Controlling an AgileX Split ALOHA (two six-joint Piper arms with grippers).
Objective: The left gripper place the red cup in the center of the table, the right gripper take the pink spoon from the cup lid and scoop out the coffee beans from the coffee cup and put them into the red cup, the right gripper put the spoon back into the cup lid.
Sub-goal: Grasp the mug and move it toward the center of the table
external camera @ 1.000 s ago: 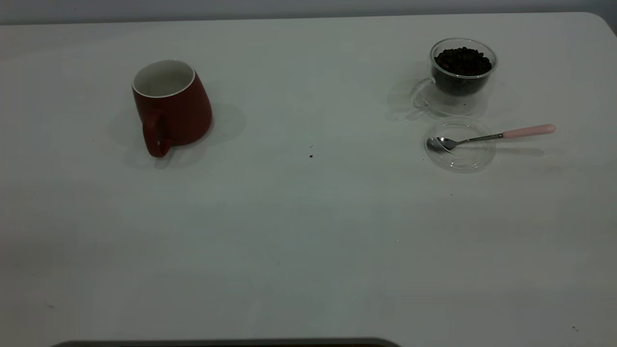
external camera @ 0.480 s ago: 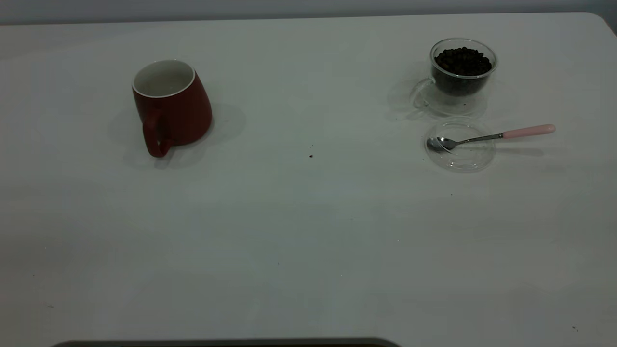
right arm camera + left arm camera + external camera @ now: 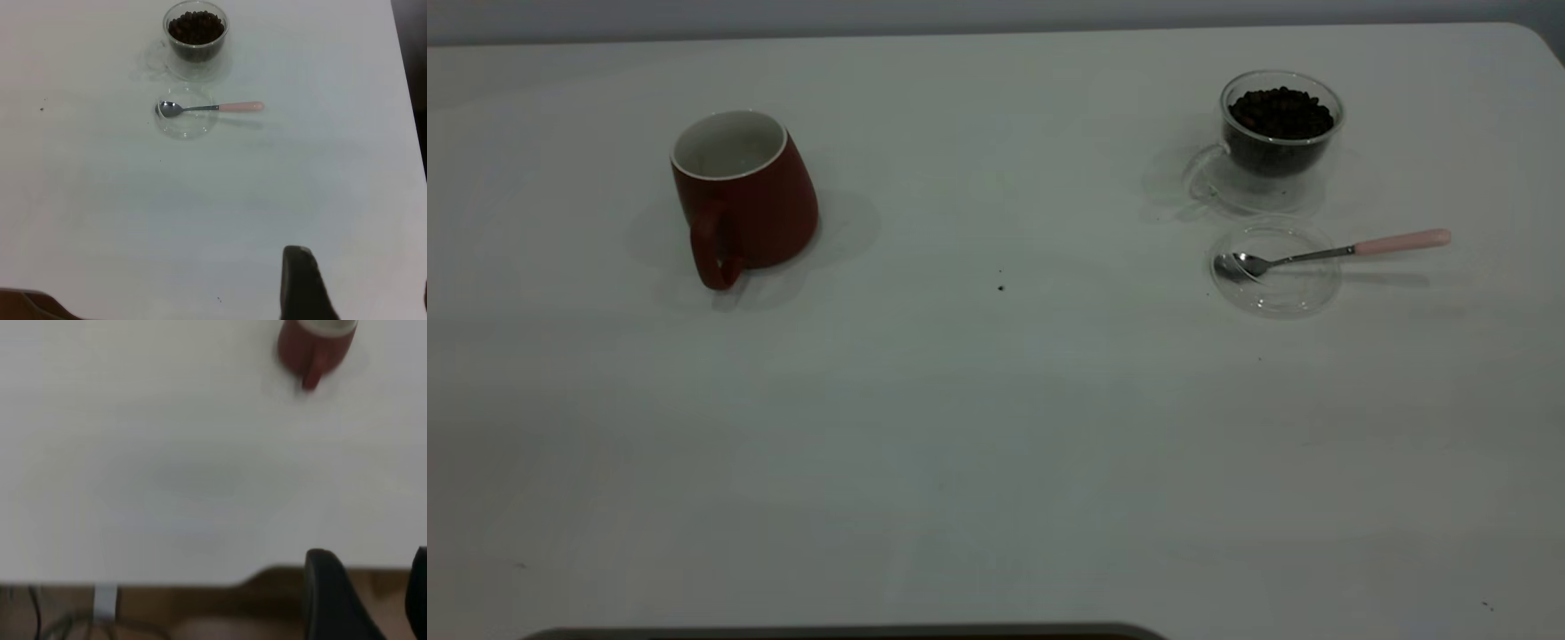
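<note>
My left gripper is part open and will push the red cup (image 3: 744, 197). The cup should slide along upright, because its body gets wider toward the broad base (image 3: 770, 254).
The red cup (image 3: 744, 200) stands upright at the table's (image 3: 996, 427) left, handle toward the camera; it also shows far off in the left wrist view (image 3: 313, 347). The coffee cup (image 3: 1280, 133) holding a heap of coffee beans (image 3: 1280, 111) stands at the back right. In front of it lies the cup lid (image 3: 1276, 267), with the pink spoon (image 3: 1334, 252) resting bowl-in-lid, handle pointing right. The right wrist view shows the coffee cup (image 3: 195, 30), lid (image 3: 187, 113) and spoon (image 3: 213, 107). My left gripper (image 3: 370, 600) is open over the table's edge. My right gripper (image 3: 363, 287) is open, far from the spoon. Neither shows in the exterior view.
Tiny dark specks (image 3: 1000, 287) lie near the table's middle. A dark strip (image 3: 845, 633) runs along the near edge. Brown floor (image 3: 200, 607) shows beyond the table edge under the left gripper. The table's side edge (image 3: 408, 100) is well away from the spoon's handle.
</note>
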